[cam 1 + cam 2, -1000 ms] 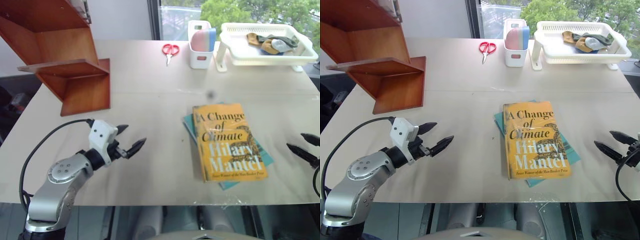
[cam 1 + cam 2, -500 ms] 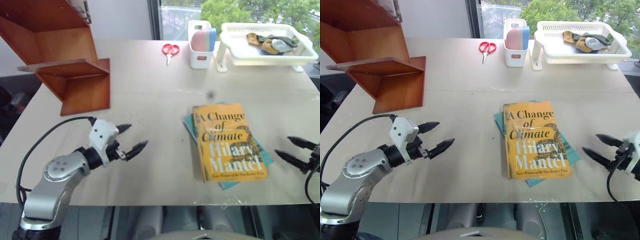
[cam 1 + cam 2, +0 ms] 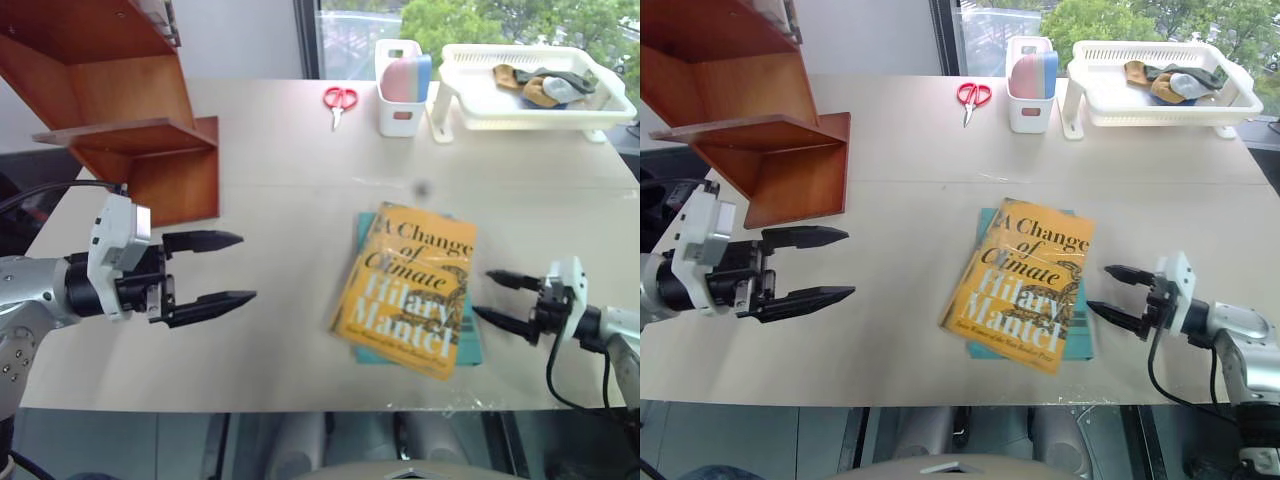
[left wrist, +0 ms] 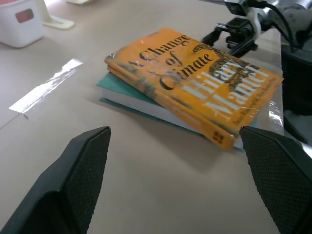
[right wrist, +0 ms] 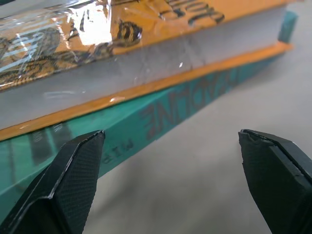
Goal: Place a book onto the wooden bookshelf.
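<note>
The yellow-orange book point(image 3: 410, 290) will come off by itself when the robot lifts it, and the teal book will stay lying, because the spine point(image 3: 346, 308) sticks out crooked past the teal book.
The yellow-orange book point(image 3: 405, 290) "A Change of Climate" lies askew on top of a teal book point(image 3: 468, 352) near the table's front edge. My right gripper point(image 3: 482, 294) is open at table height just right of the two books, its tips close to their edge; its wrist view faces the book's page edge point(image 5: 146, 63) above the teal spine point(image 5: 146, 122). My left gripper point(image 3: 245, 267) hovers open and empty well left of the books, pointing towards them. The wooden bookshelf point(image 3: 150, 150) stands at the far left of the table.
Red scissors point(image 3: 340, 98), a white holder with sponges point(image 3: 403, 85) and a white tray point(image 3: 590, 118) of cloths line the back of the table. The beige table's front edge point(image 3: 300, 405) runs just below the books.
My right gripper has swept in from the right edge to the books, which have slid left and turned askew. My left gripper has risen and drawn back left, now pointing level.
</note>
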